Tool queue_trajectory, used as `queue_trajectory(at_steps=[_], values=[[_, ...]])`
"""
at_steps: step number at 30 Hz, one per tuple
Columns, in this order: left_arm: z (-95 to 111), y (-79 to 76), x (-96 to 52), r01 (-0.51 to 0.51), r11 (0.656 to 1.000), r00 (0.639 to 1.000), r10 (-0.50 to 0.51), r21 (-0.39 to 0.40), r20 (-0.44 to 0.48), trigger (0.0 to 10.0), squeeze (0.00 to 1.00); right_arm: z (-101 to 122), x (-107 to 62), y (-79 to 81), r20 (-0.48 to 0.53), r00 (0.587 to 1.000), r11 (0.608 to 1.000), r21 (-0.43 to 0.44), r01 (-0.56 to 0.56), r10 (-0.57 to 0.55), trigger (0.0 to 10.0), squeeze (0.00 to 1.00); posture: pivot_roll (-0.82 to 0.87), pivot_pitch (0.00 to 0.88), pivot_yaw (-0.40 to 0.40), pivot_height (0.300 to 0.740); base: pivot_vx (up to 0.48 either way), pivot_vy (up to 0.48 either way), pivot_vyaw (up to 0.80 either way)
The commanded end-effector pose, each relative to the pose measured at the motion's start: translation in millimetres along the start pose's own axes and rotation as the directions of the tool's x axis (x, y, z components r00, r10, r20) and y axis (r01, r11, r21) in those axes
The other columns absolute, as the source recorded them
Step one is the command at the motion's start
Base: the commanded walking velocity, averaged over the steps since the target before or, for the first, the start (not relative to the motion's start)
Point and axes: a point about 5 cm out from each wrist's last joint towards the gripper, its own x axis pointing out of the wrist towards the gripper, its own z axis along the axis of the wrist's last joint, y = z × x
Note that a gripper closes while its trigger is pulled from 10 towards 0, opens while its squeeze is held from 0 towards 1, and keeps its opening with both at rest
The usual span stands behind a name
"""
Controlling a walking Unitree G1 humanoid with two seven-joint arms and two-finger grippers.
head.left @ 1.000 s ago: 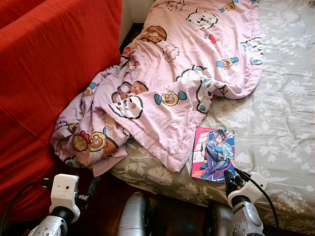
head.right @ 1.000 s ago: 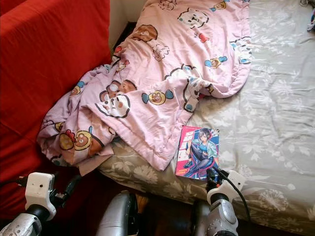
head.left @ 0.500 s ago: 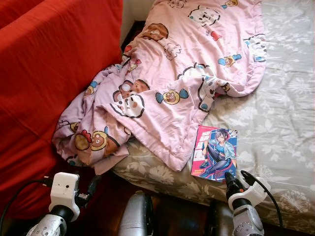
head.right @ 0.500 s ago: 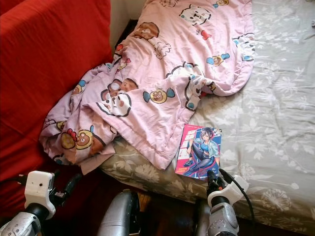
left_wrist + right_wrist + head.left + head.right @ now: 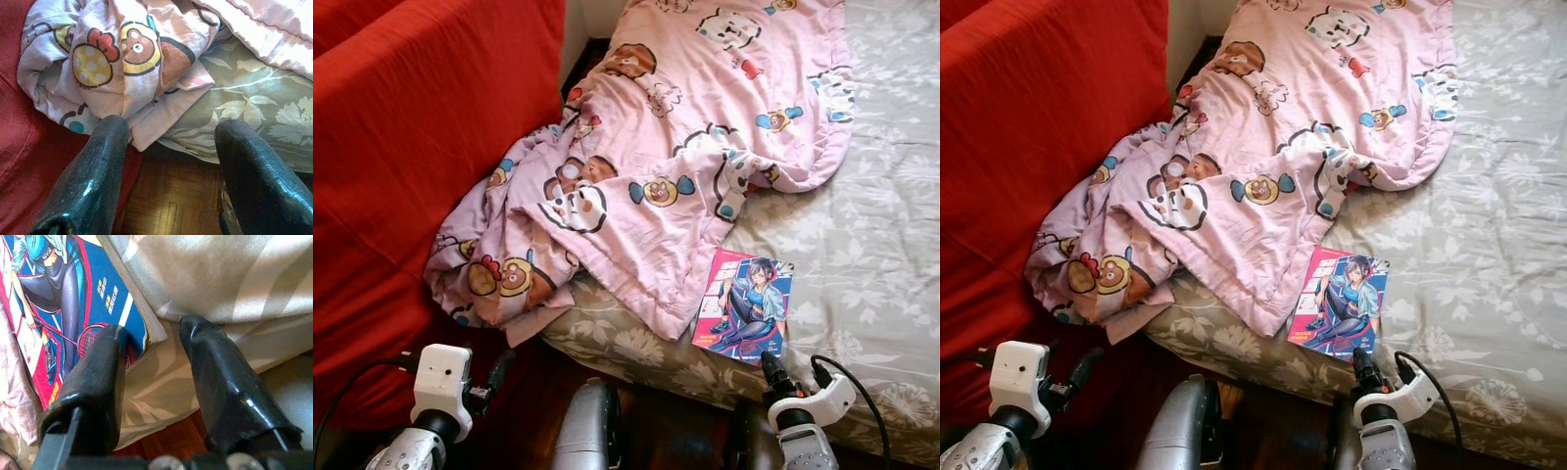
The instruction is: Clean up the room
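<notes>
Thin page edges [image 5: 132, 289] can be seen under the soft cover, so the comic book [image 5: 744, 305] will stay mostly closed but curl at its loose end when the robot picks it up.
A comic book [image 5: 744, 305] with a blue and pink cover lies near the front edge of the bed [image 5: 881, 225], partly against a rumpled pink cartoon blanket [image 5: 685, 147]. My right gripper [image 5: 771, 366] is just below the book's near corner, over the bed edge. In the right wrist view its fingers [image 5: 93, 382] stand open, with the book's corner [image 5: 73, 308] just ahead of the tips. My left gripper [image 5: 173, 127] is open and held well above the floor in front of the bed edge, pointing at the blanket's hanging end [image 5: 122, 58].
A red-covered sofa [image 5: 411, 147] fills the left side, close against the bed. The blanket spills off the bed corner toward it. Dark parquet floor [image 5: 166, 210] shows below the mattress edge. Grey floral sheet lies bare to the right of the book.
My right gripper has drawn back and down from the book's lower corner toward the bed edge. The view has shifted slightly. The left arm has stayed put.
</notes>
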Motion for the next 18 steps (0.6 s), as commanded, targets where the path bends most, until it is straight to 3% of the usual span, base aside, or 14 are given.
queue_trajectory(at_steps=[1, 12, 13, 14, 15, 16, 17, 18], values=[[-5, 5.2, -6.3, -0.008, 1.0, 0.999, 0.009, 0.027, -0.043, 10.0, 0.0, -12, -9.0, -12.5, -0.039, 0.998, 0.998, 0.036, 0.057, -0.056, 10.0, 0.0, 0.2, 0.28, 0.167, 0.626, 0.0, 0.0, 0.0], [-5, 6.1, -7.3, -0.016, 0.999, 0.999, 0.018, 0.036, -0.051, 10.0, 0.0, -12, -4.7, -4.6, -0.039, 0.999, 0.999, 0.051, 0.015, -0.013, 10.0, 0.0, 0.2, 0.283, 0.168, 0.626, 0.0, 0.0, 0.0], [-5, 6.7, -7.2, -0.018, 0.999, 0.998, 0.02, 0.039, -0.051, 10.0, 0.0, -12, -3.7, -2.6, -0.039, 0.999, 0.999, 0.051, 0.006, -0.004, 9.4, 0.0, 0.2, 0.282, 0.168, 0.626, 0.0, 0.0, 0.0], [-5, 7.8, -6.9, -0.021, 0.999, 0.998, 0.023, 0.043, -0.052, 10.0, 0.0, -12, -2.6, -0.3, -0.039, 0.999, 0.999, 0.052, -0.007, 0.009, 6.3, 0.0, 0.21, 0.28, 0.169, 0.626, 0.0, 0.0, 0.0], [-5, 7.8, -6.9, -0.021, 0.999, 0.998, 0.023, 0.043, -0.052, 10.0, 0.0, -12, -2.6, -0.3, -0.039, 0.999, 0.999, 0.052, -0.007, 0.009, 6.3, 0.0, 0.21, 0.28, 0.169, 0.626, 0.0, 0.0, 0.0], [-5, 8.6, -6.7, -0.022, 0.999, 0.998, 0.025, 0.047, -0.052, 10.0, 0.0, -12, -1.8, 1.7, -0.039, 0.999, 0.998, 0.052, -0.017, 0.019, 3.0, 0.0, 0.21, 0.28, 0.169, 0.626, 0.0, 0.0, 0.0], [-5, 9.1, -6.6, -0.023, 0.998, 0.998, 0.026, 0.05, -0.052, 10.0, 0.0, -13, -1.2, 3.0, -0.037, 0.999, 0.998, 0.053, -0.024, 0.026, 0.8, 0.0, 0.21, 0.28, 0.169, 0.626, 0.0, 0.0, 0.0], [-5, 9.3, -6.5, -0.023, 0.998, 0.998, 0.026, 0.052, -0.052, 10.0, 0.0, -13, -1.0, 3.5, -0.036, 0.999, 0.998, 0.054, -0.028, 0.03, 0.8, 0.0, 0.21, 0.28, 0.169, 0.626, 0.0, 0.0, 0.0]])
